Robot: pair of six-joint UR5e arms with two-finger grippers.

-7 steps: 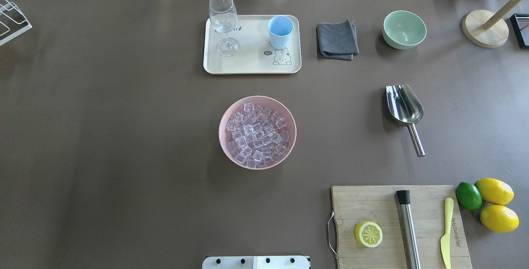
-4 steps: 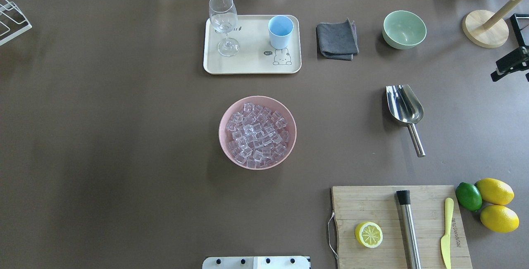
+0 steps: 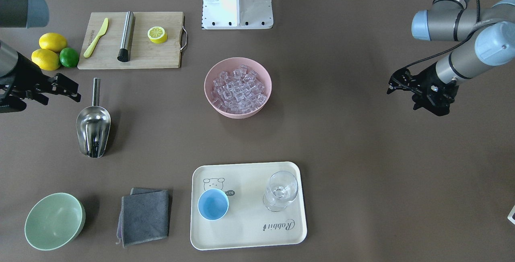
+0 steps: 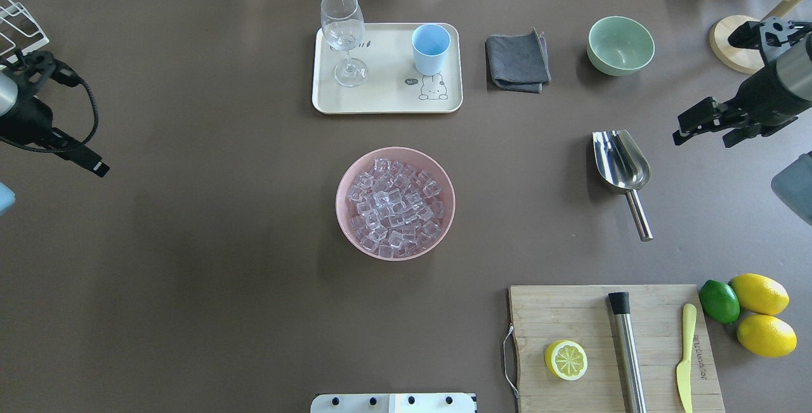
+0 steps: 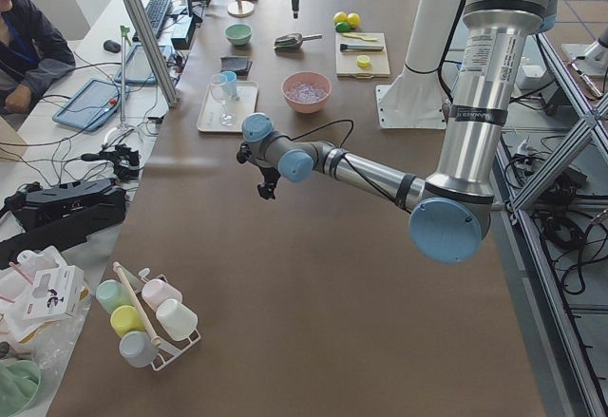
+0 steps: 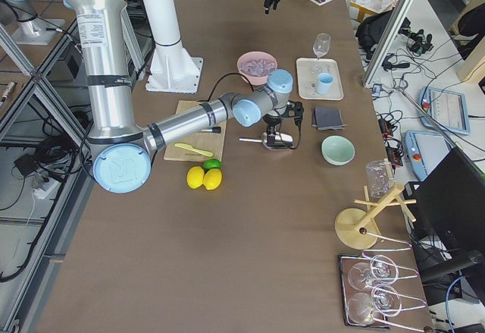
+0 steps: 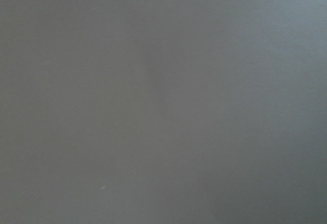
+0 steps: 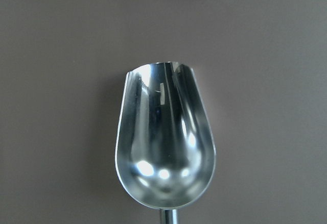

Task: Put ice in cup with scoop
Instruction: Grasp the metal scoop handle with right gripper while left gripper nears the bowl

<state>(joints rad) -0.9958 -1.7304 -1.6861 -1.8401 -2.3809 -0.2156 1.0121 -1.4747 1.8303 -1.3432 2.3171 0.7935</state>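
The steel scoop (image 3: 93, 131) will come up empty when I lift it, because it lies on the bare table and the ice (image 3: 239, 90) is still in the pink bowl.
The steel scoop (image 4: 622, 162) lies on the table at the right with its handle towards the robot. It also shows in the front view (image 3: 93, 127) and fills the right wrist view (image 8: 163, 152), empty. The ice (image 4: 394, 207) fills a pink bowl (image 4: 342, 210) at the centre. The light-blue cup (image 4: 431, 45) stands empty on a cream tray (image 4: 380, 99) at the back. My right gripper (image 4: 701, 134) hovers open just right of the scoop, apart from it. My left gripper (image 3: 402, 97) hovers open over bare table far to the left.
A stemmed glass (image 4: 343, 32) stands on the tray beside the cup. A grey cloth (image 4: 517, 61) and a pale green bowl (image 4: 620, 45) lie to the right of the tray. A cutting board (image 4: 612, 346) holds a half lemon, a steel cylinder and a yellow knife, with lemons and a lime (image 4: 719, 301) beside it.
Both arms have come into the overhead view. The right gripper has moved in from the right edge towards the scoop. The left gripper has appeared at the left edge. No object has moved.
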